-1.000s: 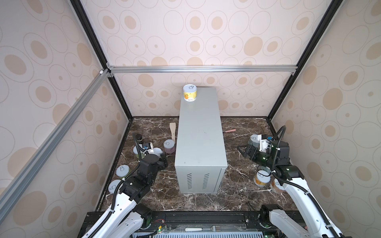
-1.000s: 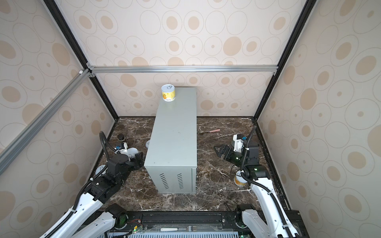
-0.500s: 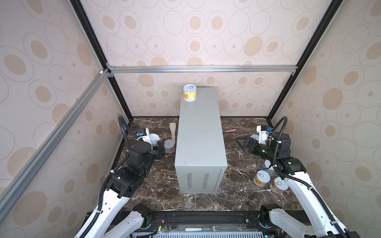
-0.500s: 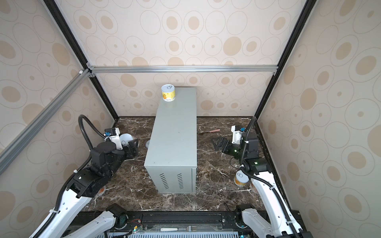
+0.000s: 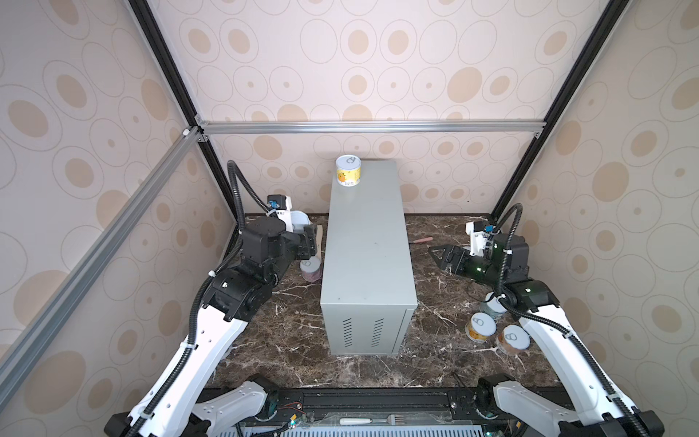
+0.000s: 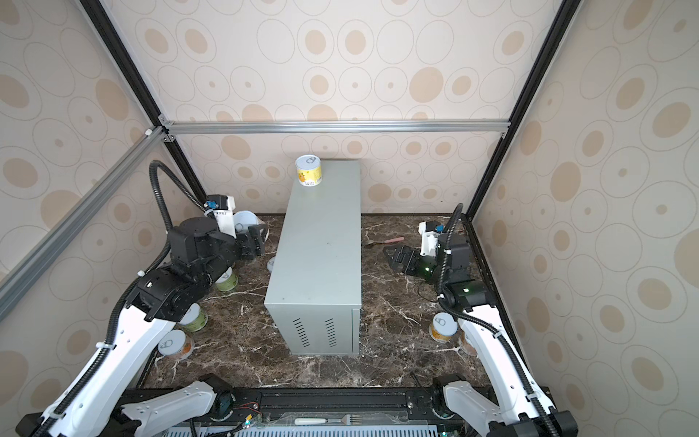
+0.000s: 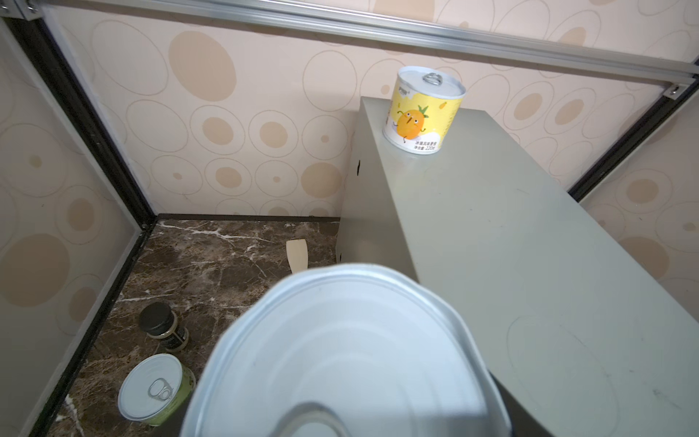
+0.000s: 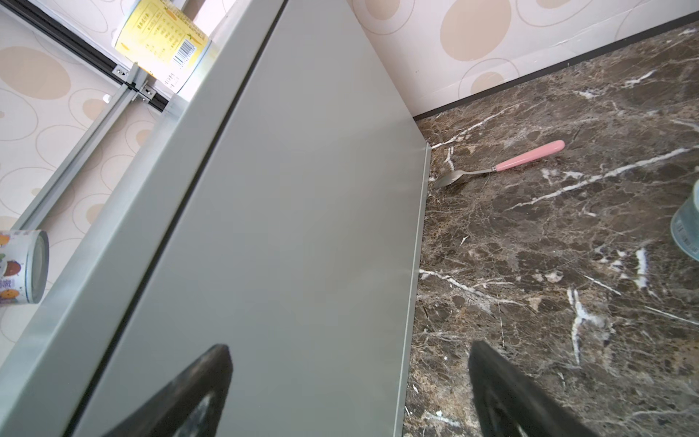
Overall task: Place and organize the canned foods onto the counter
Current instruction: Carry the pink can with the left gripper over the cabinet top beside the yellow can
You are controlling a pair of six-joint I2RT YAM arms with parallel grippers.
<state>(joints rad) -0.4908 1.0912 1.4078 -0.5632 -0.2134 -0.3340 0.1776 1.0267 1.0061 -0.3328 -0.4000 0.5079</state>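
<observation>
The held can has its lid up and the counter before the yellow can is clear, so the robot's left gripper goes on carrying the held can until its base rests there.
My left gripper is shut on a can, held in the air to the left of the counter, just above the level of its top. The can's silver lid fills the left wrist view and hides the jaws. A yellow can stands upright on the counter's back left corner. My right gripper hangs open and empty to the right of the counter, its fingers facing the grey side wall. More cans stand on the floor on both sides.
On the floor at left are a pink can, green cans, an orange one, a dark-capped bottle and a wooden spatula. At right are four cans and a pink-handled spoon.
The left arm has lifted its can from floor level up and back along the counter's left side. The right gripper has risen away from the right-hand cans, still open.
</observation>
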